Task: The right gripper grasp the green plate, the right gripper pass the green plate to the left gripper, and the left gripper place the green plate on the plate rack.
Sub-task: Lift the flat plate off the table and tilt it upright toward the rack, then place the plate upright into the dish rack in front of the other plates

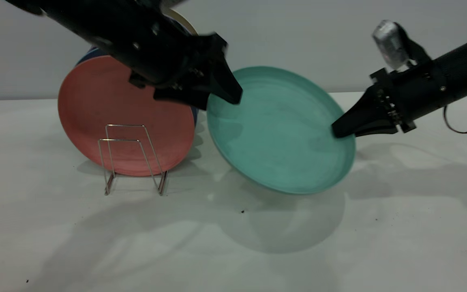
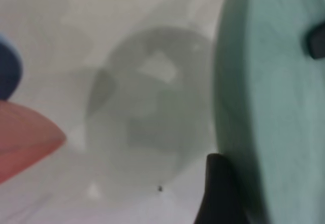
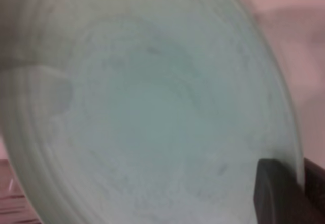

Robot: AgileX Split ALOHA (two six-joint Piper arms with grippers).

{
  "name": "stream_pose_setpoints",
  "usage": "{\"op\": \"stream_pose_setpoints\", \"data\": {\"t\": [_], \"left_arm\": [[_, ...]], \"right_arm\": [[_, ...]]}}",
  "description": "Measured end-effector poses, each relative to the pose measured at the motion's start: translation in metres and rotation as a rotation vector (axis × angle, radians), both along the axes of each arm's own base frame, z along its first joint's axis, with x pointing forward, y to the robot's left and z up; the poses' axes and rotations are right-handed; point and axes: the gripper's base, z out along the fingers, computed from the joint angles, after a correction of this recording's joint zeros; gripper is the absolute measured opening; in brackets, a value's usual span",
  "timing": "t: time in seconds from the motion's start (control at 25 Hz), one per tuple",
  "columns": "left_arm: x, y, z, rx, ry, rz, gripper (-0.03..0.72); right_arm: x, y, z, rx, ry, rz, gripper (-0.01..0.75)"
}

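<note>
The green plate's rim far from the rack (image 1: pixel 352 142) is in my right gripper's hold, so next my left gripper closes on the plate's near rim (image 1: pixel 212 108) before my right gripper opens.
The green plate (image 1: pixel 280 129) hangs tilted in the air above the table, right of the plate rack (image 1: pixel 130 158). My right gripper (image 1: pixel 339 130) is shut on its right rim; the right wrist view shows the plate's face (image 3: pixel 147 112) and my gripper (image 3: pixel 299 188) pinching the rim. My left gripper (image 1: pixel 222 103) is at the plate's upper left rim, jaws apart with the rim between them. In the left wrist view one finger (image 2: pixel 218 193) lies against the plate (image 2: pixel 269 107); the other is hidden.
A salmon-pink plate (image 1: pixel 108 109) stands upright in the rack, with a dark blue plate (image 1: pixel 84 56) and a cream one (image 1: pixel 183 20) behind it. The white table (image 1: pixel 233 243) lies below. The left arm crosses above the rack.
</note>
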Motion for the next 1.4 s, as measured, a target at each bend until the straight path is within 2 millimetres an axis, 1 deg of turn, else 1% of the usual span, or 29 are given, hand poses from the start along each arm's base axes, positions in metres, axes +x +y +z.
{"op": "stream_pose_setpoints", "data": {"t": [0.12, 0.2, 0.24, 0.28, 0.4, 0.44, 0.52, 0.6, 0.68, 0.76, 0.84, 0.92, 0.96, 1.0, 1.08, 1.16, 1.24, 1.32, 1.4], "left_arm": [[0.001, -0.002, -0.011, 0.005, 0.016, 0.013, 0.533], [0.001, -0.003, -0.014, 0.009, 0.024, 0.013, 0.486], [0.001, -0.003, -0.015, 0.01, 0.025, 0.015, 0.436], [0.002, -0.003, -0.015, 0.01, 0.024, 0.016, 0.37], [0.002, -0.003, -0.015, -0.001, 0.029, 0.027, 0.144], [0.002, -0.003, -0.014, -0.005, 0.03, 0.032, 0.118], [0.003, -0.003, -0.014, -0.004, 0.024, 0.032, 0.121], [0.002, -0.003, -0.011, -0.001, 0.008, 0.02, 0.121], [0.003, -0.002, -0.006, 0.003, -0.02, 0.002, 0.121], [0.003, 0.002, 0.003, 0.021, -0.068, -0.031, 0.121], [0.007, 0.015, 0.016, 0.028, -0.122, -0.04, 0.121], [0.01, 0.032, 0.034, 0.026, -0.169, -0.049, 0.121], [0.01, 0.043, 0.044, 0.031, -0.201, -0.058, 0.121], [0.01, 0.054, 0.055, 0.039, -0.231, -0.076, 0.121], [0.008, 0.076, 0.074, 0.07, -0.293, -0.12, 0.121], [0.003, 0.1, 0.093, 0.105, -0.354, -0.162, 0.121], [-0.002, 0.122, 0.107, 0.134, -0.397, -0.184, 0.121], [-0.007, 0.141, 0.117, 0.181, -0.442, -0.22, 0.121], [-0.011, 0.158, 0.122, 0.238, -0.479, -0.256, 0.121]], "right_arm": [[-0.001, 0.011, 0.002, 0.015, -0.001, 0.016, 0.023], [-0.001, 0.015, 0.002, 0.024, -0.002, 0.021, 0.023], [-0.001, 0.015, 0.003, 0.029, -0.003, 0.019, 0.023], [-0.001, 0.016, 0.003, 0.035, -0.004, 0.017, 0.023], [0.0, 0.015, 0.004, 0.049, -0.009, 0.003, 0.045], [0.001, 0.014, 0.005, 0.052, -0.01, -0.001, 0.065], [0.001, 0.015, 0.005, 0.063, -0.008, -0.004, 0.118], [0.0, 0.015, 0.008, 0.077, -0.004, 0.0, 0.212], [0.0, 0.01, 0.017, 0.098, -0.005, -0.004, 0.327], [0.003, -0.002, 0.041, 0.128, -0.03, -0.038, 0.459], [0.004, -0.019, 0.07, 0.148, -0.071, -0.078, 0.566], [0.002, -0.038, 0.102, 0.146, -0.133, -0.119, 0.64], [0.0, -0.044, 0.114, 0.135, -0.151, -0.129, 0.653], [-0.003, -0.048, 0.128, 0.118, -0.168, -0.133, 0.659], [-0.015, -0.05, 0.156, 0.054, -0.195, -0.105, 0.644], [-0.028, -0.047, 0.179, -0.008, -0.204, -0.073, 0.598], [-0.043, -0.043, 0.203, -0.088, -0.223, -0.044, 0.547], [-0.057, -0.036, 0.223, -0.146, -0.227, -0.024, 0.502], [-0.07, -0.03, 0.238, -0.197, -0.222, -0.019, 0.474]]}}
